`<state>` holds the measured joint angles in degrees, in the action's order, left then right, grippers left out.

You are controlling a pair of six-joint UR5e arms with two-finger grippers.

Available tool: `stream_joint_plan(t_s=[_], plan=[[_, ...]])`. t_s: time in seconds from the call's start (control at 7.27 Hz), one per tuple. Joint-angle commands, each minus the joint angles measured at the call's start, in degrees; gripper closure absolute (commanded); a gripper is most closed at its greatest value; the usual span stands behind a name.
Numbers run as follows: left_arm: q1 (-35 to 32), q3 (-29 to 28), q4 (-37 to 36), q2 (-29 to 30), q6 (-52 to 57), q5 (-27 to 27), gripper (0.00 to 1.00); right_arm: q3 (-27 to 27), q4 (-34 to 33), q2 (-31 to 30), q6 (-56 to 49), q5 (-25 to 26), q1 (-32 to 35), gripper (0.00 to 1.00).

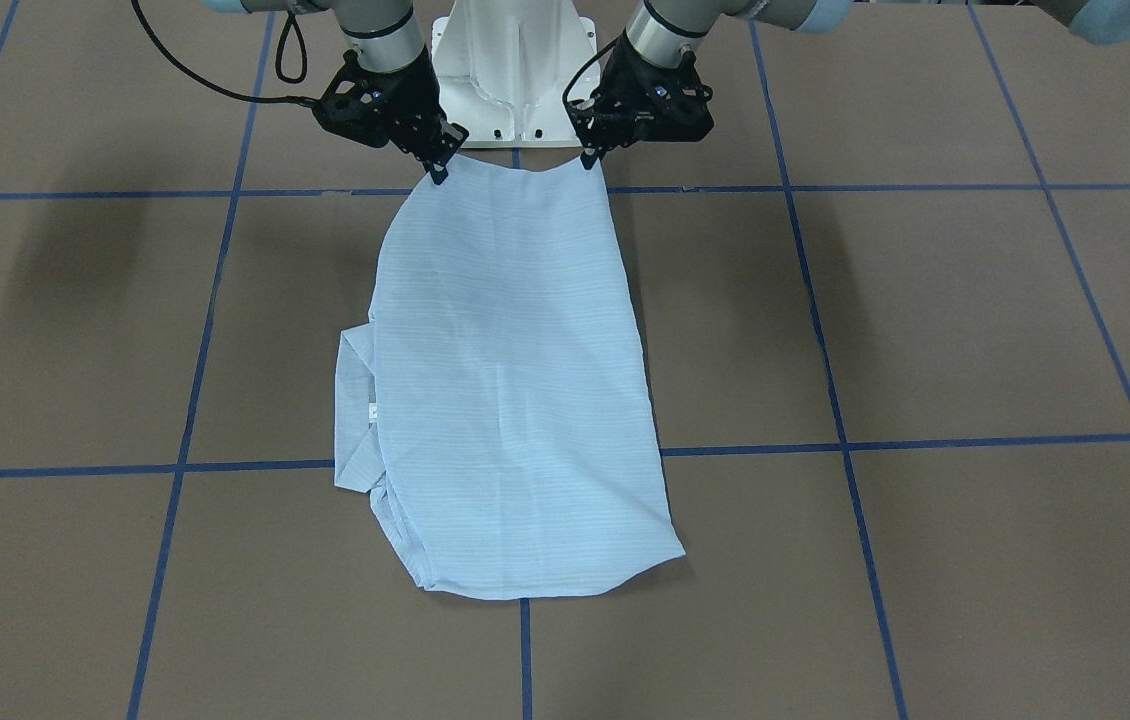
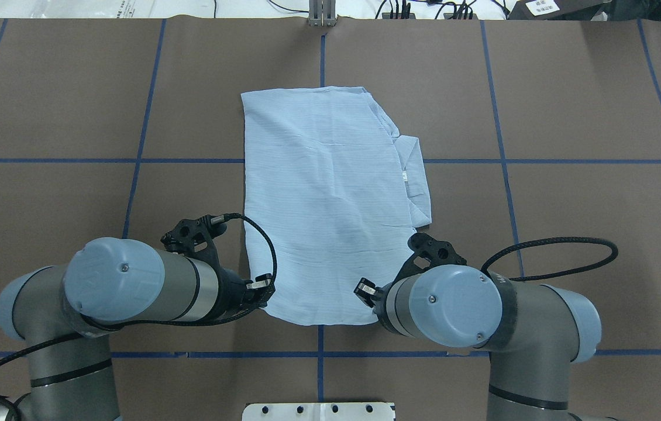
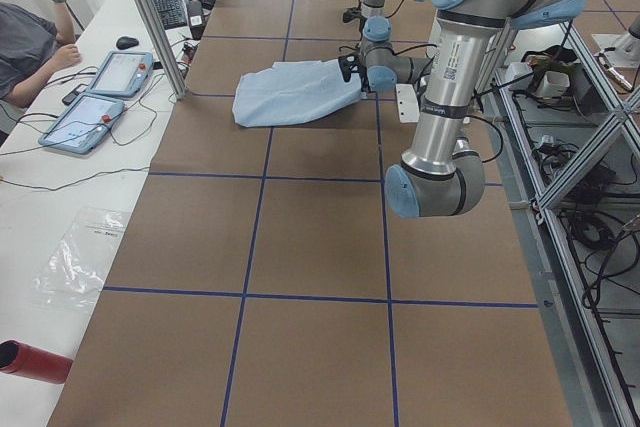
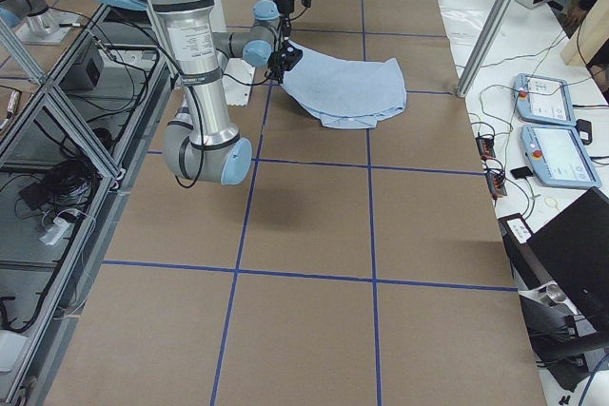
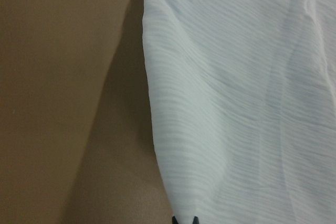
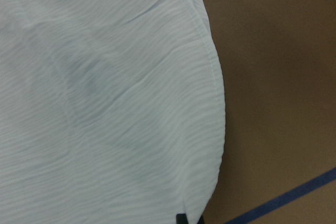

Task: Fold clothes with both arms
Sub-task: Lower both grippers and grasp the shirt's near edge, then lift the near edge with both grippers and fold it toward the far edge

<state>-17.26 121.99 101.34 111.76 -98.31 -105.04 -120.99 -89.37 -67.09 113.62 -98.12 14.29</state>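
Note:
My left gripper and my right gripper should bring the corners of the shirt's near edge over to the shirt's far edge, because the near edge is close to the white pedestal base.
The pale blue striped shirt lies folded into a long panel on the brown table, running away from the robot. Its collar and small white label stick out on the robot's right side. My left gripper is shut on the near left corner of the shirt, and my right gripper is shut on the near right corner. In the overhead view the left gripper and right gripper sit at the shirt's near edge. Both wrist views show mostly cloth.
The white pedestal base stands just behind the grippers. Blue tape lines grid the table. An operators' bench with tablets, a metal post and a seated person borders the far side.

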Motion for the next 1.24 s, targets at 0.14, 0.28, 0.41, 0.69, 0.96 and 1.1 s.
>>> stream_joint_plan(t_s=[0.14,0.28,0.41,0.69,0.96,1.1], plan=[[5.1,11.3,-9.0,0.0,-2.0,-1.9,1.00,-7.3,-0.1,-2.3,0.0,-9.2,0.0,1.00],[5.1,10.8,-9.1,-0.2,-2.1,-2.4,1.00,-7.5,-0.1,-2.3,0.0,-9.5,0.4,1.00],[4.6,9.5,-9.1,-0.2,-2.1,-2.4,1.00,-6.3,-0.1,-1.5,-0.2,-8.7,0.7,1.00],[0.1,5.2,-9.1,0.3,-1.9,-2.2,1.00,-1.9,0.1,0.1,-4.6,-8.6,6.8,1.00],[-5.4,4.2,-9.1,0.6,-1.4,-2.4,1.00,4.0,0.2,4.5,-6.9,-8.5,11.9,1.00],[-8.8,2.0,-8.5,2.0,-1.3,-2.5,1.00,6.9,0.2,6.6,-8.8,-8.5,14.4,1.00]])
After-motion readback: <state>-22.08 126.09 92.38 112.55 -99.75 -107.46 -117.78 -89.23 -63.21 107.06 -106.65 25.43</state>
